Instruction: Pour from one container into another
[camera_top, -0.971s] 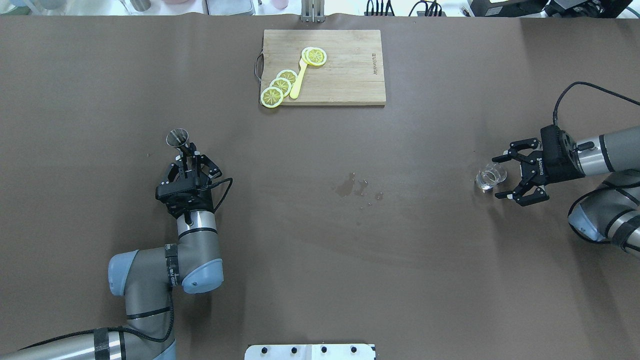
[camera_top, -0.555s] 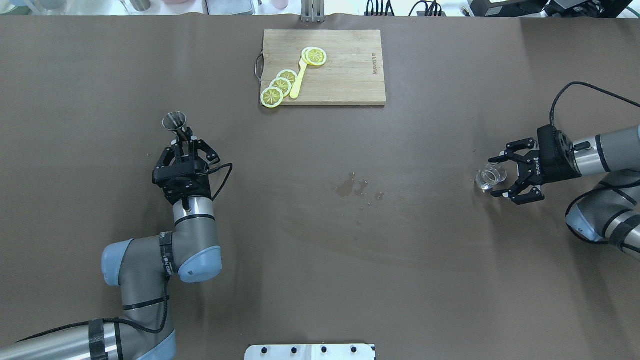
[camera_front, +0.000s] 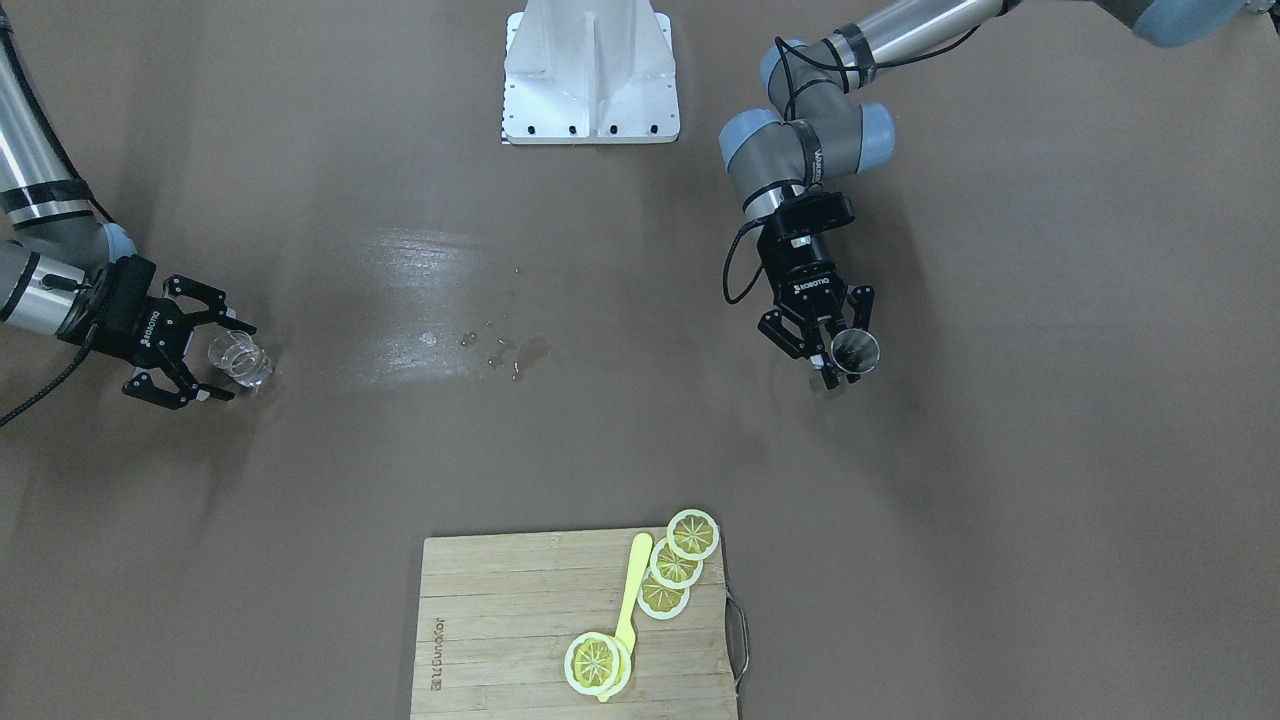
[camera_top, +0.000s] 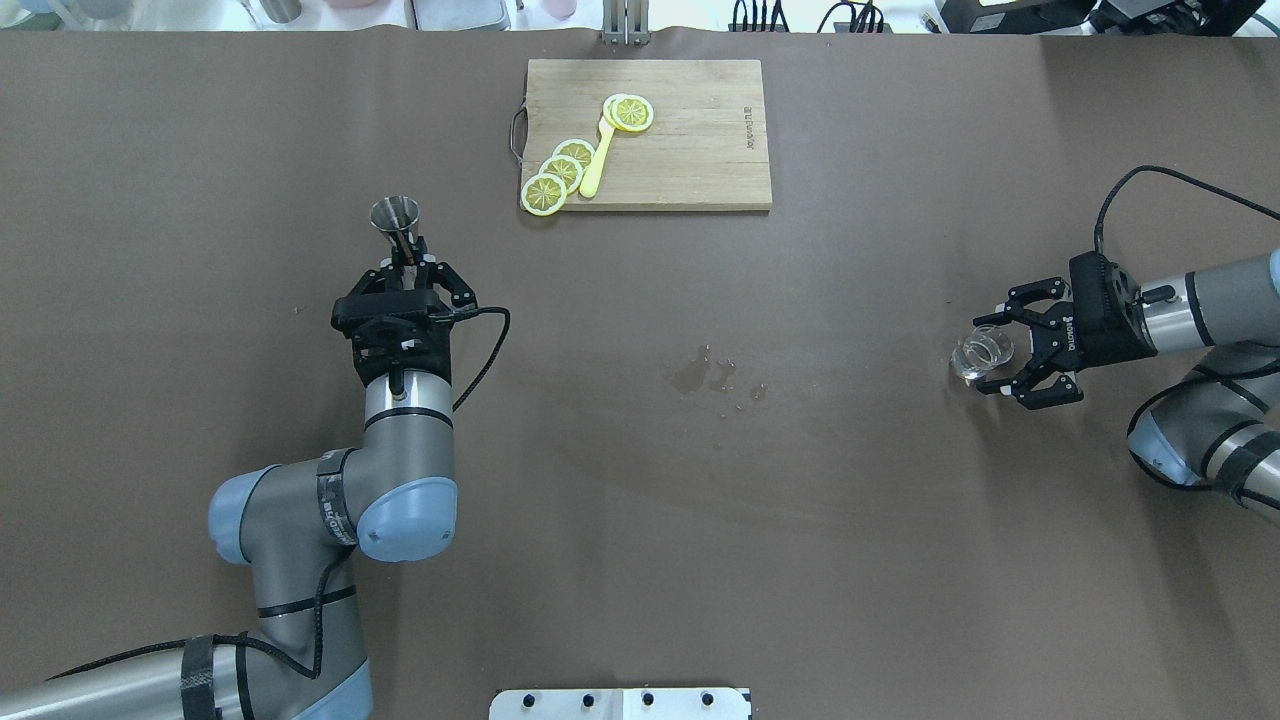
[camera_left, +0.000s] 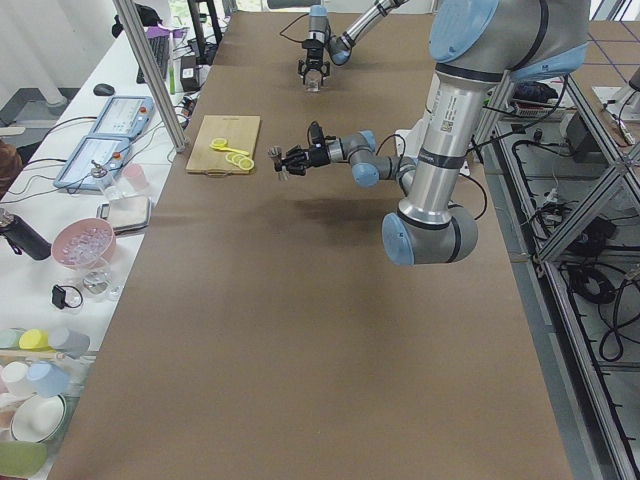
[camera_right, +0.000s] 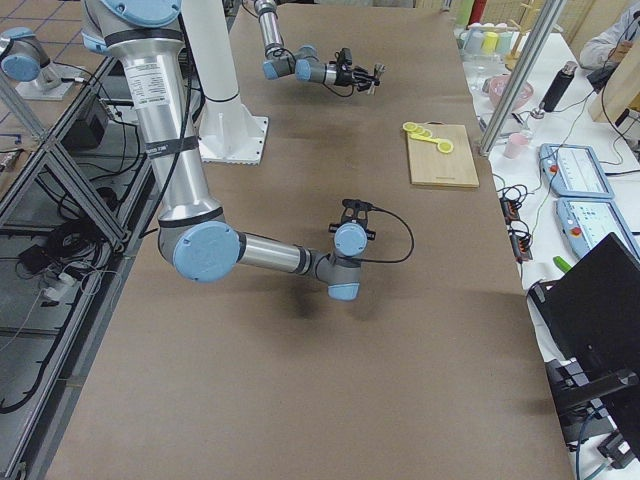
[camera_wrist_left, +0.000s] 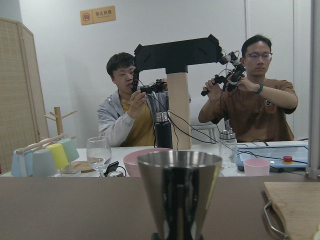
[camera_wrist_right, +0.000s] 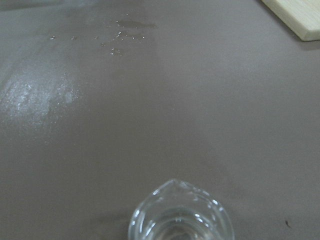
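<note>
I expect the clear liquid in the glass pitcher (camera_front: 242, 358) to run toward its spout when I pour, because a bright inner ring (camera_wrist_right: 179, 214) shows below the pitcher's rim.
A steel cone-shaped measuring cup (camera_top: 395, 213) is held upright by its lower part in my left gripper (camera_top: 407, 256), which is shut on it. The front view shows the cup (camera_front: 856, 349) at the left gripper (camera_front: 828, 350), and it shows at the lower middle of the left wrist view (camera_wrist_left: 179, 192). A small clear glass pitcher (camera_top: 982, 352) stands on the table at the right. My right gripper (camera_top: 984, 356) is open with one finger on each side of it. The front view shows the pitcher (camera_front: 240, 358) between the right gripper's (camera_front: 236, 362) fingers. Its spout (camera_wrist_right: 175, 186) points toward the table's middle.
A wooden cutting board (camera_top: 690, 150) with lemon slices (camera_top: 560, 172) and a yellow spoon (camera_top: 598, 160) lies at the far middle. A small wet spill (camera_top: 700, 375) marks the table's centre. The white base plate (camera_top: 620, 703) sits at the near edge.
My left arm carried the metal cup farther from the robot and to the right. The right gripper crept slightly toward the glass pitcher and stayed open.
</note>
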